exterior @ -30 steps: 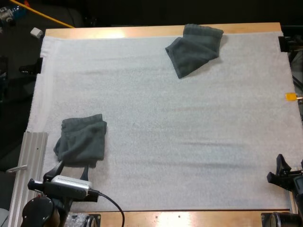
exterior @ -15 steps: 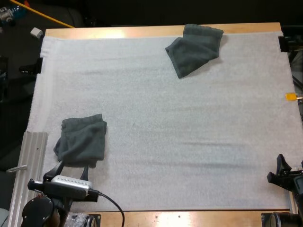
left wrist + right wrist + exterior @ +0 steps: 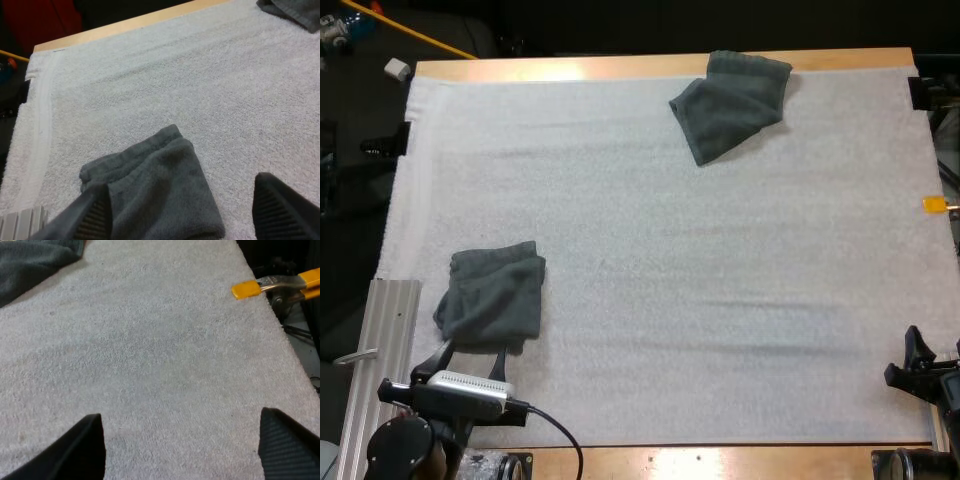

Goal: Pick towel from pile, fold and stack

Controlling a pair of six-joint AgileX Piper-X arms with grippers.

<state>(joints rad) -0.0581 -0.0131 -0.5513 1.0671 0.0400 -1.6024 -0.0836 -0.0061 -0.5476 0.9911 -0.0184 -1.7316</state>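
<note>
My gripper will lift and pull the crumpled towel (image 3: pixel 728 114), and the towel will then droop and open into a much wider sheet, because loose folds (image 3: pixel 754 88) overlap across it.
A folded dark grey-green towel (image 3: pixel 492 296) lies on the white mat (image 3: pixel 660 260) at the near left. My left gripper (image 3: pixel 472 355) stands open at its near edge, the fingers (image 3: pixel 95 212) wide apart on either side of the folded towel (image 3: pixel 160 195) and clear of it. A second, crumpled towel (image 3: pixel 732 103) rests at the far edge of the mat, right of centre. My right gripper (image 3: pixel 923 362) is open at the near right edge of the mat, with bare mat (image 3: pixel 165 355) between its fingers (image 3: pixel 75 450).
A ribbed metal rail (image 3: pixel 382 350) runs along the table's near left side. Black clamps (image 3: pixel 386 142) hold the mat at the left and right edges. A yellow clamp (image 3: pixel 280 285) grips the mat's right edge.
</note>
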